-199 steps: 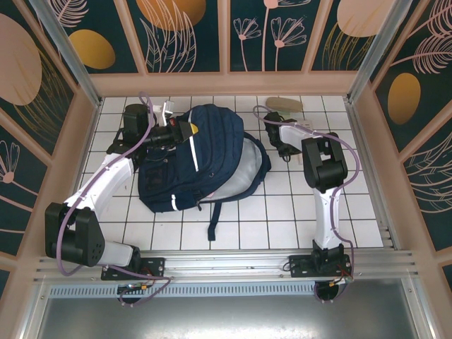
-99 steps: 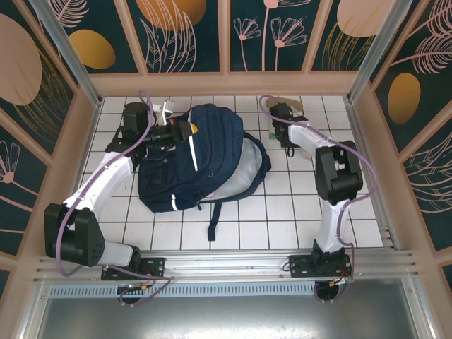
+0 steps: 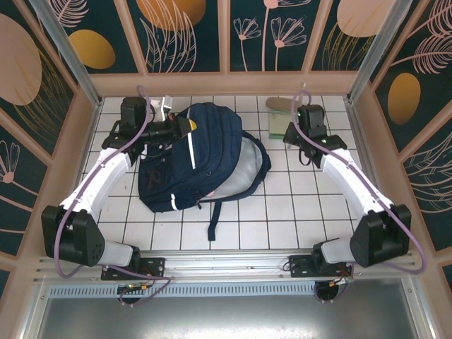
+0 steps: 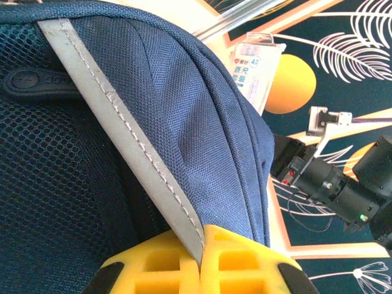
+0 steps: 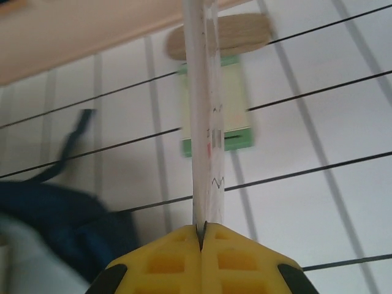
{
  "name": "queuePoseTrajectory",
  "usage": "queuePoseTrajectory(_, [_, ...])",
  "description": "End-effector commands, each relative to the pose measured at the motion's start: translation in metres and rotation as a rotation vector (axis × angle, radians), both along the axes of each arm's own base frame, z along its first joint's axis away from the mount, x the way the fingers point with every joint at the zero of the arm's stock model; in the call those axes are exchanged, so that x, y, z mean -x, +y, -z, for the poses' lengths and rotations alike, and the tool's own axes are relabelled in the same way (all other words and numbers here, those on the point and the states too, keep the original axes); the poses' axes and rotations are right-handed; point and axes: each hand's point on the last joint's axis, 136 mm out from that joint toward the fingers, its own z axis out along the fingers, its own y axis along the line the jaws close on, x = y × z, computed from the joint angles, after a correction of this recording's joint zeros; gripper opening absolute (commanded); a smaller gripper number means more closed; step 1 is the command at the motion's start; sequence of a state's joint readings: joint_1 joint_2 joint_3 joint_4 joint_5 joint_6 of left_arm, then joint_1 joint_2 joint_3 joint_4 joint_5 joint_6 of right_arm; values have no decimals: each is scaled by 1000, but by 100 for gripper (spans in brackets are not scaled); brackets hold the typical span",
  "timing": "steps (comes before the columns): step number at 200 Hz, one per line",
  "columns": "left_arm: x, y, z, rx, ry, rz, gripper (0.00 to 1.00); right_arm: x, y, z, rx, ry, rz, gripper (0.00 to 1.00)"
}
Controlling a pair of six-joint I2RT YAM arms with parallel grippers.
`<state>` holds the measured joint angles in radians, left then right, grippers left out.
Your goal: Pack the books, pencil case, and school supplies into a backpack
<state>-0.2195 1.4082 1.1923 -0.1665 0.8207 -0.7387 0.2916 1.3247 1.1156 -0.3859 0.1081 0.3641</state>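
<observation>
The white flat piece (image 5: 207,122) is held by its end in my right gripper and the backpack's opening (image 3: 241,173) is wide open, so I should keep carrying it until I can let go of it inside.
The navy backpack (image 3: 191,159) lies at the middle left of the table, its grey lining showing on the right side. My left gripper (image 3: 181,128) is shut on the backpack's top edge, and its yellow fingers pinch the white reflective stripe (image 4: 128,141). My right gripper (image 3: 291,135) hangs at the back right, shut on a thin white flat piece with print (image 5: 205,116), seen edge-on. Beyond it on the tiles lie the pale green pack (image 3: 277,126) (image 5: 236,110) and the tan oval piece (image 3: 283,104) (image 5: 236,32). Books and pencil case are out of view.
A dark strap (image 3: 214,219) trails from the backpack toward the near edge. A white packet with red print (image 4: 254,67) shows past the backpack. Peach-framed dark teal walls (image 3: 226,83) close the table at the back and both sides. White tiles (image 3: 282,205) lie bare to the backpack's right.
The right arm has unfolded: its elbow swung out to the near right and its gripper moved up, away from the table. The left gripper has kept its hold on the backpack.
</observation>
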Motion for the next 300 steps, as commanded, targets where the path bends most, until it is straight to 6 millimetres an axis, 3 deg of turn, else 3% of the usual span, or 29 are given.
queuePoseTrajectory(1, [4,-5,-63,71,-167,70,0,18,44,-29,-277,-74,-183,0])
queuePoseTrajectory(26, [10,-7,-85,95,-191,103,0,46,71,-38,-432,-91,-336,0])
queuePoseTrajectory(53, [13,-6,-102,109,-207,111,0,66,83,-43,-524,-109,-417,0])
queuePoseTrajectory(101, [13,2,-109,137,-200,97,0,91,102,-51,-662,-166,-546,0])
queuePoseTrajectory(128, [10,4,-103,151,-178,89,0,99,115,-51,-681,-183,-607,0])
queuePoseTrajectory(162, [7,6,-110,182,-181,88,0,106,143,-29,-681,-138,-691,0])
queuePoseTrajectory(208, [9,6,-127,203,-206,99,0,96,179,-4,-676,-89,-737,0])
queuePoseTrajectory(253, [11,9,-129,202,-213,94,0,96,202,-9,-685,-78,-824,0])
queuePoseTrajectory(300, [11,9,-131,200,-221,101,0,120,210,-30,-734,-91,-995,0])
